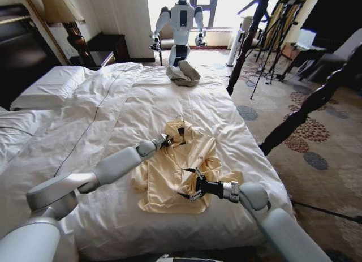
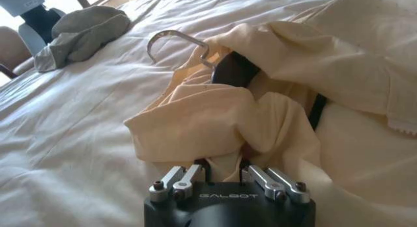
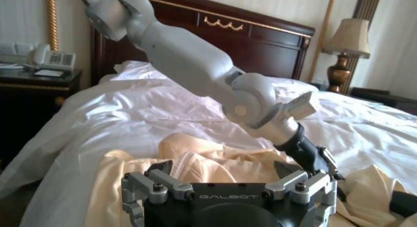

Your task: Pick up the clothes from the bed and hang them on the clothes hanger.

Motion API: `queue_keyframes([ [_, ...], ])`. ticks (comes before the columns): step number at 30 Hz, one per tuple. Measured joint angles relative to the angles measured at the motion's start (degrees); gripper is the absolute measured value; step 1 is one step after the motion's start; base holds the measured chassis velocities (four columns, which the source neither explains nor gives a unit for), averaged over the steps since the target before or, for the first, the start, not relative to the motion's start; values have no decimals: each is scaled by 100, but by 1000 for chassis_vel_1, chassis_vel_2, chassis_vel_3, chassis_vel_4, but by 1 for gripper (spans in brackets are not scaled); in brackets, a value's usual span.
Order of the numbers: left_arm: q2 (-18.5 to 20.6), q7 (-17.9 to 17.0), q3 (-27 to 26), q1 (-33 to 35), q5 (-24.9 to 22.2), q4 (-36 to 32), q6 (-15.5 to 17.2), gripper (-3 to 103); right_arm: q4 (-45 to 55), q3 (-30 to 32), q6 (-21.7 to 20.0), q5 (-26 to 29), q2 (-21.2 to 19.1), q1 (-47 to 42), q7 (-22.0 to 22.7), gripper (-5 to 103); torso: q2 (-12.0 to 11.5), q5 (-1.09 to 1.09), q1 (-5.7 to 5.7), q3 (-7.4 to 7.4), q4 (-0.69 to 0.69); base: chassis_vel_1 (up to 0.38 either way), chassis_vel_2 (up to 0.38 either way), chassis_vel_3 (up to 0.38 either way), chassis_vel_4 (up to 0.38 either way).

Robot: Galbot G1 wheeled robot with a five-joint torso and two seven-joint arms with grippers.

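Note:
The clothes hanger point(image 1: 181, 131) will come up together with the clothes when I lift them by the shoulders, because it is already inside them, with the metal hook sticking out at the collar.
The clothes point(image 1: 169, 180), a pale cream long-sleeved top, lie crumpled on the near right part of the bed point(image 1: 102, 120). The clothes hanger point(image 2: 231, 71) is black with a metal hook that pokes out at the collar; its body sits partly inside the fabric. My left gripper point(image 1: 169, 139) is at the collar end, shut on a bunched fold of the top point(image 2: 215, 124). My right gripper point(image 1: 196, 187) rests over the lower part of the top, fingers spread wide with the cloth point(image 3: 208, 163) beneath them. The left gripper point(image 3: 318, 161) also shows from the right wrist.
A grey-beige cloth bundle point(image 1: 182, 74) lies at the bed's far end, with another robot point(image 1: 182, 21) beyond it. Dark bedposts point(image 1: 244, 44) point(image 1: 308, 106) stand on the right and tripods point(image 1: 277, 30) behind. Pillows point(image 1: 48, 86) are at the left, with a bedside lamp point(image 3: 345, 44).

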Motion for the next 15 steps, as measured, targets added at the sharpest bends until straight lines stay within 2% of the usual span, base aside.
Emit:
queue_keyframes([
  [4,12,0,-10,6,1,-17,8,23,103,0,63,8,70,-143,71,100,0,0,0,0,0,0,0,0,0],
  [9,4,10,-10,-29,-4,-14,18,23,229,1,137,216,197,-282,-190,100,0,0,0,1,0,0,0,0,0],
  [15,10,5,-10,-21,-5,-43,31,23,416,2,133,462,275,-307,-19,100,0,0,0,1,1,0,0,0,0],
])
